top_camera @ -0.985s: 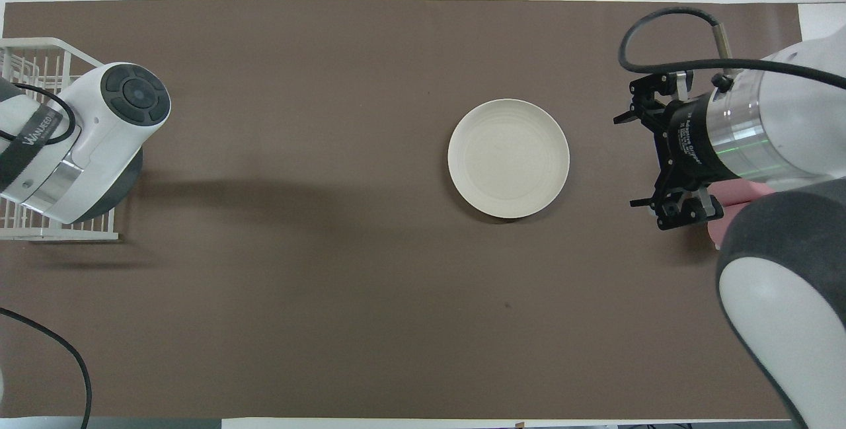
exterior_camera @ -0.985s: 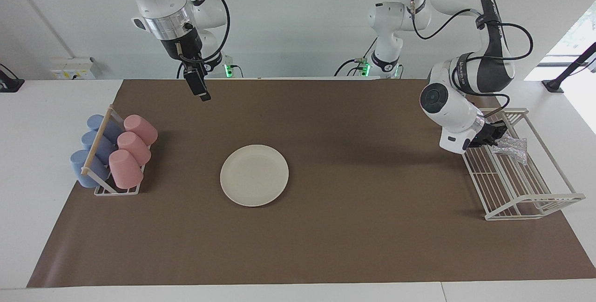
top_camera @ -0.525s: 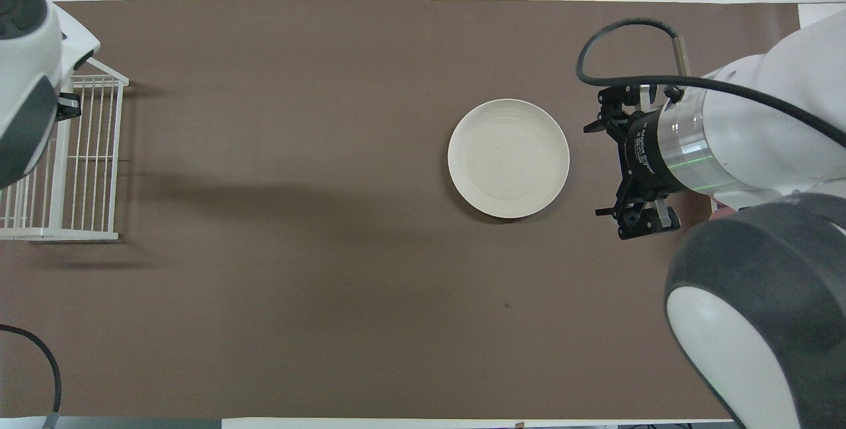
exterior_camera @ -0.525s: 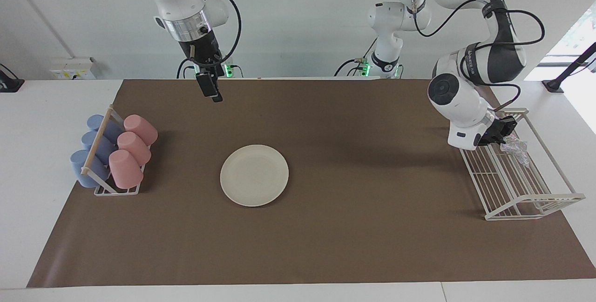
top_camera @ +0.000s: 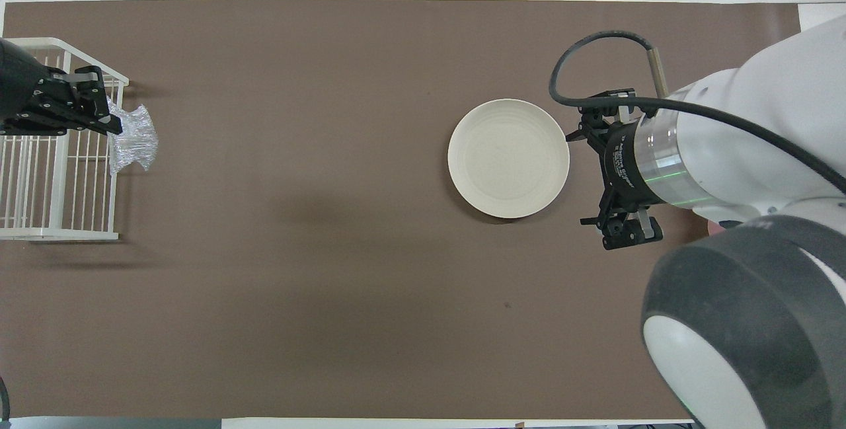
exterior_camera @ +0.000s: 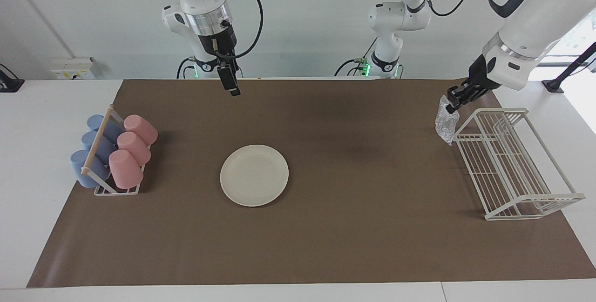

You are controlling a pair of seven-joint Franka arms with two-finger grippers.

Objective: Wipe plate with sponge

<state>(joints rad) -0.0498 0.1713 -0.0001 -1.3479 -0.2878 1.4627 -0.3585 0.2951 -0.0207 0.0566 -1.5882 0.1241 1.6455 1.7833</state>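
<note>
The silvery sponge's loose end spreads out past my left gripper. The sponge will bunch up at the grip and stay fanned out when I carry it.
The round cream-white plate lies flat on the brown mat, nothing on it. My left gripper is shut on the top of the silvery, glittery sponge. The sponge hangs in the air over the mat, just beside the white wire rack. My right gripper is open and holds nothing. It hangs high over the mat, by the plate's edge toward the right arm's end of the table.
A small stand of pink and blue cups lying on their sides sits at the right arm's end of the mat. The wire rack stands at the left arm's end. Brown mat covers the table between them.
The left gripper has lifted the sponge up out of the wire rack and carried it just past the rack's edge. The right arm has swung toward the plate.
</note>
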